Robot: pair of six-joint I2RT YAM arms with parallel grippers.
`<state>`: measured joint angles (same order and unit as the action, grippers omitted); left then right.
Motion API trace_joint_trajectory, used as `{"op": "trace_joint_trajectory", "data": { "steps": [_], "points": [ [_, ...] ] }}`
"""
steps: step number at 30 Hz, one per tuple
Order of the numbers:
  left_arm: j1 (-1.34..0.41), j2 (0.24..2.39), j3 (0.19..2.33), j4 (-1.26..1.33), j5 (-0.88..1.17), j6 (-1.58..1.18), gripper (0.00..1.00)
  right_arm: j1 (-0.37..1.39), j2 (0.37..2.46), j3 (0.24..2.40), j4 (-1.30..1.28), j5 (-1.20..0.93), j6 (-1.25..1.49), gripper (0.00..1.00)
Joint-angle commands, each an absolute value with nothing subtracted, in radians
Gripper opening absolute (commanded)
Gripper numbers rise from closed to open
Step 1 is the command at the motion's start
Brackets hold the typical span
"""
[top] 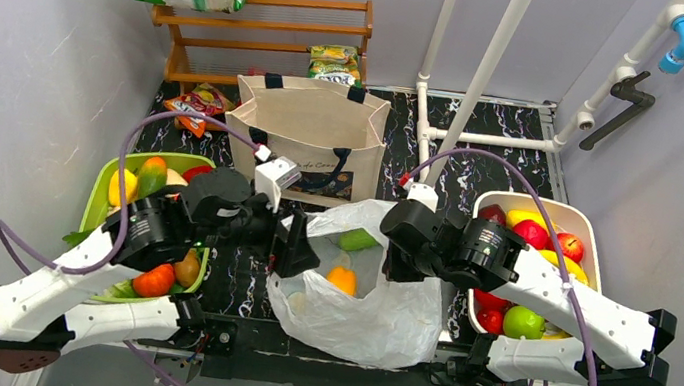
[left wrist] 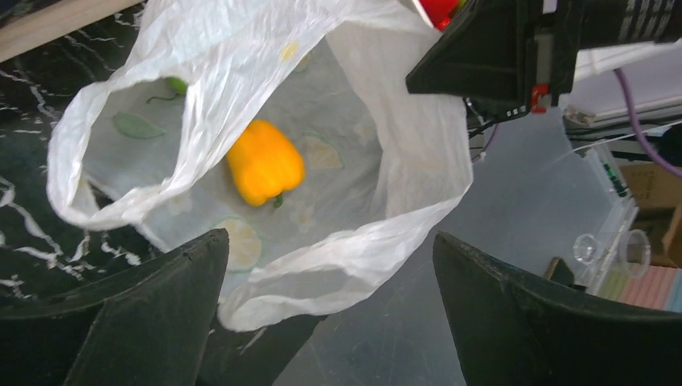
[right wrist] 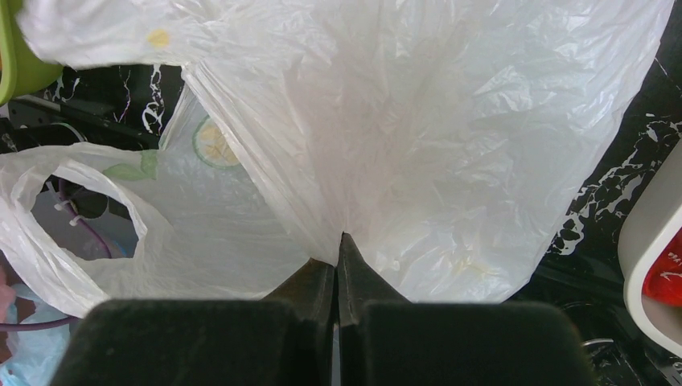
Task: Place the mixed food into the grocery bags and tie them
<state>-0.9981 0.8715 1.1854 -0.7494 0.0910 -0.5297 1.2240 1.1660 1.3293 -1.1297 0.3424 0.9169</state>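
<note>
My gripper will bunch the white plastic bag's rim (left wrist: 159, 193) into a creased point when I pull it, because the rim hangs down in thin, loose folds (left wrist: 201, 121).
The white plastic bag (top: 382, 310) lies open at the table's front centre. Inside it are a yellow pepper (top: 342, 279) and a green item (top: 359, 240). My left gripper (top: 298, 247) is open at the bag's left rim. In the left wrist view the bag (left wrist: 378, 121) has a fold of its rim between the spread fingers (left wrist: 153, 314), and the pepper (left wrist: 264, 163) shows inside. My right gripper (top: 402, 252) is shut on the bag's right rim; the right wrist view shows the plastic (right wrist: 418, 121) pinched at the fingertips (right wrist: 342, 249). The beige canvas tote (top: 312, 128) stands behind.
A green tray (top: 100, 199) of fruit and vegetables sits at the left, partly under my left arm. A white tray (top: 588, 228) of apples and bananas sits at the right. Snack packets lie on a wooden rack (top: 270, 26) at the back and beside the tote (top: 198, 110).
</note>
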Motion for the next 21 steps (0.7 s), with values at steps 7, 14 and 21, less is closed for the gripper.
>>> {"op": "trace_joint_trajectory", "data": {
  "steps": [7, 14, 21],
  "points": [
    [-1.014, 0.821, 1.093, -0.798, -0.100, -0.271, 0.94, 1.221, 1.181, 1.347, -1.136, 0.362, 0.910, 0.01],
    [-1.015, 0.849, 1.040, -0.676, -0.135, -0.178, 0.87, 1.222, 1.205, 1.378, -1.161, 0.364, 0.902, 0.01],
    [-1.016, 0.873, 1.011, -0.645, -0.212, -0.112, 0.84, 1.221, 1.227, 1.392, -1.170, 0.360, 0.899, 0.01]
  ]
}}
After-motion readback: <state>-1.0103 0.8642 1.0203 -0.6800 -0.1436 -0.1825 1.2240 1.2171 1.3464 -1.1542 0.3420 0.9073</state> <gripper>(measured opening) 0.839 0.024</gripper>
